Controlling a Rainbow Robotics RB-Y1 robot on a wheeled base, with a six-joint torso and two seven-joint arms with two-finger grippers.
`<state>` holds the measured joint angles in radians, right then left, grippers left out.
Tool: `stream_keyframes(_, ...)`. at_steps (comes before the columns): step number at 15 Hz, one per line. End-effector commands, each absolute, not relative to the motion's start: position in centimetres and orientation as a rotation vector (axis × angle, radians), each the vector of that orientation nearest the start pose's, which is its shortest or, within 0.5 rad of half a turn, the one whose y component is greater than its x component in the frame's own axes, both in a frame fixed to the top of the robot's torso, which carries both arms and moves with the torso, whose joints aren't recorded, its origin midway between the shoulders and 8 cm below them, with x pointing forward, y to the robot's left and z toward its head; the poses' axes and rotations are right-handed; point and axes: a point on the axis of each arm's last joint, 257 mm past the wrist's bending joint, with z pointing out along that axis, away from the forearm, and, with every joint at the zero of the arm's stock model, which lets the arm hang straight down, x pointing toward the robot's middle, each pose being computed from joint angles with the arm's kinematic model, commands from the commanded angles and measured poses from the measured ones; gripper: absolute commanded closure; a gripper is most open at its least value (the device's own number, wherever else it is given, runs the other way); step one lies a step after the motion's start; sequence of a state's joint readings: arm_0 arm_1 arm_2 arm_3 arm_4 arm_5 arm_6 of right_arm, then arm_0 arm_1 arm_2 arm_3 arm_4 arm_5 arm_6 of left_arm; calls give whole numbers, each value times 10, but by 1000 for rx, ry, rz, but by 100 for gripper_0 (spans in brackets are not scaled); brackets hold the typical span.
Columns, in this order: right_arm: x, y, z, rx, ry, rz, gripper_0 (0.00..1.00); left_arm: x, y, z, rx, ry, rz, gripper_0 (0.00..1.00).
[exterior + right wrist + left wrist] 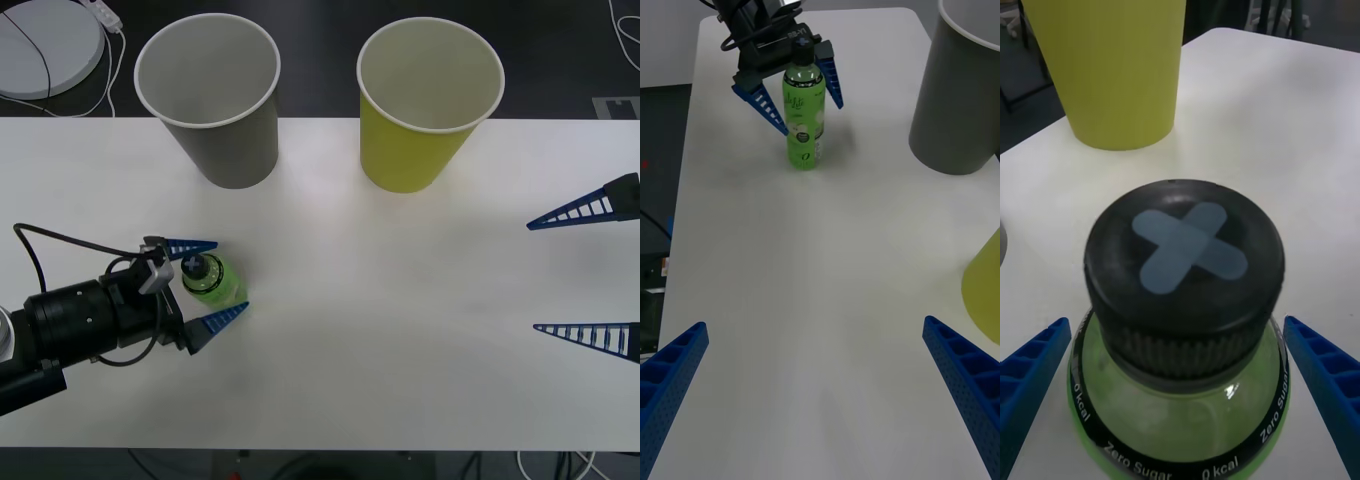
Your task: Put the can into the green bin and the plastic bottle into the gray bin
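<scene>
The plastic bottle (214,281) is much narrower than the gray bin's opening (208,71), so the bottle will tip against the inside of the gray bin when I drop it in.
The plastic bottle (212,280) stands upright on the white table (400,350), bright green with a black cap (1184,255). My left gripper (230,275) is open around it, one blue finger on each side, with small gaps to the bottle in the left wrist view. The gray bin (235,150) stands at the back, left of centre, and the yellow bin (410,150) stands to its right. Both are upright and show white insides. My right gripper (533,276) hangs open over the table's right side, holding nothing. The can is out of view.
A round white device (45,45) with a cable lies beyond the table's back left edge. A black cable (40,250) loops over my left arm. Bare table surface stretches between the bottle and my right gripper.
</scene>
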<state>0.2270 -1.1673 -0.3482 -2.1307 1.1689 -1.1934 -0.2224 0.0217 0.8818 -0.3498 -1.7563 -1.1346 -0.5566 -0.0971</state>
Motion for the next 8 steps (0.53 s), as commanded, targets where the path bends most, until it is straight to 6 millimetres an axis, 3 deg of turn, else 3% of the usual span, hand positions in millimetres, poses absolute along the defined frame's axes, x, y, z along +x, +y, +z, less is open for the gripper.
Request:
stream_keyframes(1,320,-238,-104,-1626,1507,343,0,414,168,-252,1128,1561,-380,72)
stream_keyframes(2,320,-238,-104,-1626,1507,343,0,414,168,-251,1130,1558,-378,99)
stream_keyframes(8,320,-238,-104,-1626,1507,343,0,415,166,-247,1122,1550,-387,100)
